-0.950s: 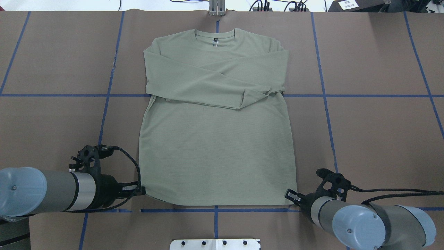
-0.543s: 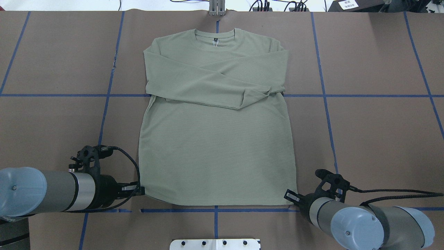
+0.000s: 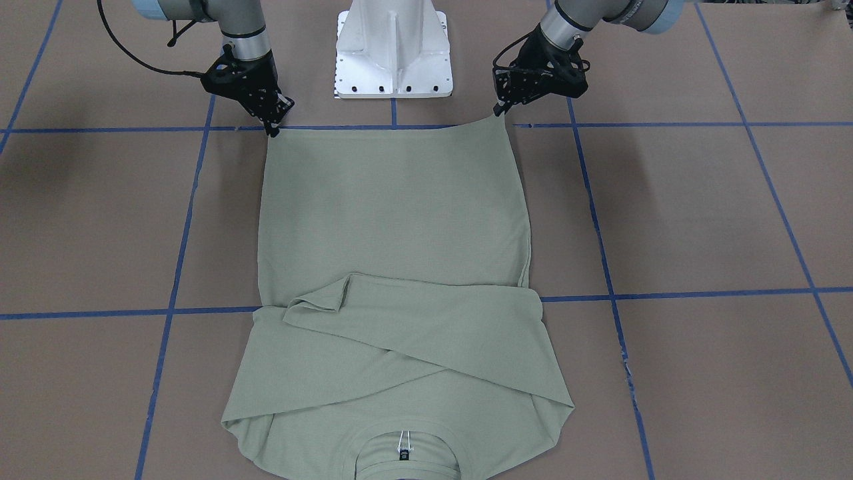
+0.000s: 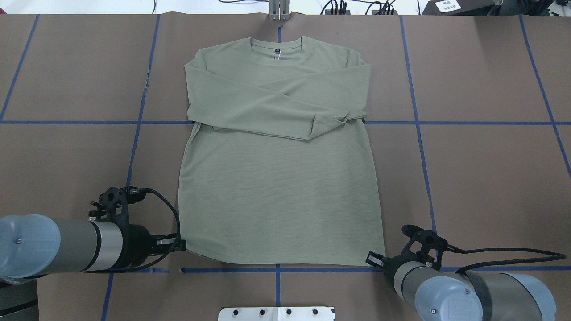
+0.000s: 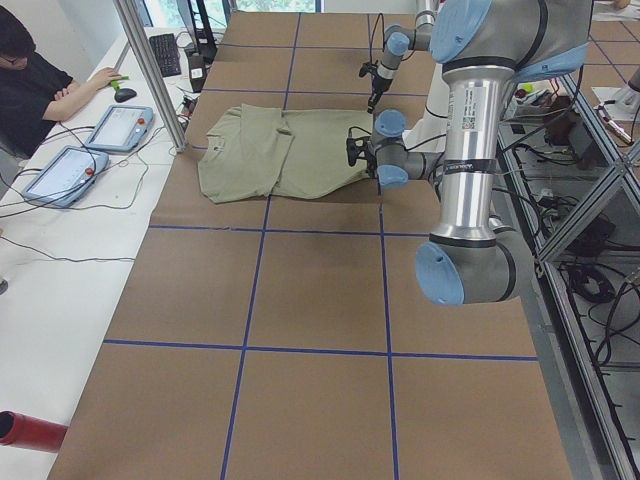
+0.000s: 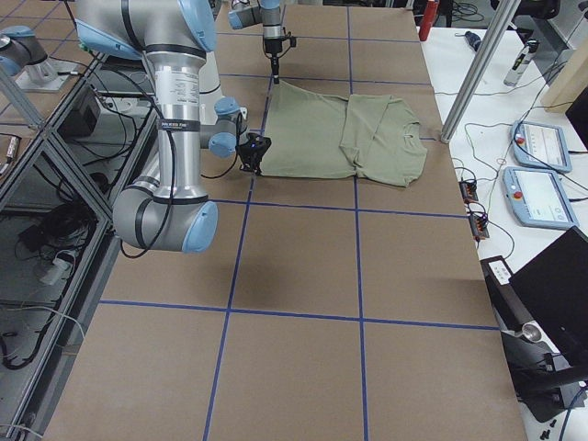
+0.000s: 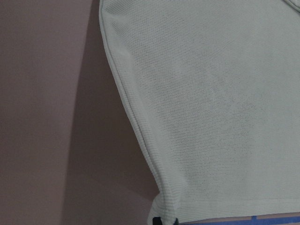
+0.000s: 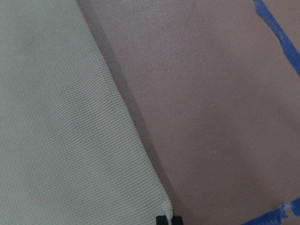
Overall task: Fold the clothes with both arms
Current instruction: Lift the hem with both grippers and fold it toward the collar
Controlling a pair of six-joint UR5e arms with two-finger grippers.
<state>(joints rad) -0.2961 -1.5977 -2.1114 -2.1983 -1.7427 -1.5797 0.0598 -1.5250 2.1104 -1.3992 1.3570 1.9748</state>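
Note:
My two grippers should pull the shirt's hem over the white pedestal base before they fold it to the collar, because the shirt's collar lies near the table's far edge.
The sage-green shirt (image 4: 276, 191) lies flat on the brown table, collar at the far side, with both sleeves folded across the chest. My left gripper (image 4: 180, 244) is at the near-left hem corner, and in the left wrist view its fingertips (image 7: 164, 221) are shut on that corner. My right gripper (image 4: 374, 258) is at the near-right hem corner, and in the right wrist view its fingertips (image 8: 168, 219) pinch the corner. In the front-facing view the left gripper (image 3: 498, 110) holds its corner pulled up to a point, and the right gripper (image 3: 272, 127) sits low at its corner.
The white pedestal base (image 3: 393, 47) stands just behind the hem, between the arms. Blue tape lines (image 4: 415, 122) grid the brown table cover. A metal post (image 4: 279, 11) stands beyond the collar. An operator (image 5: 40, 80) and tablets (image 5: 120, 125) are at the far side.
My right arm has drawn back toward the robot's base, and the near-right hem corner has shifted slightly with it. The left arm has barely moved.

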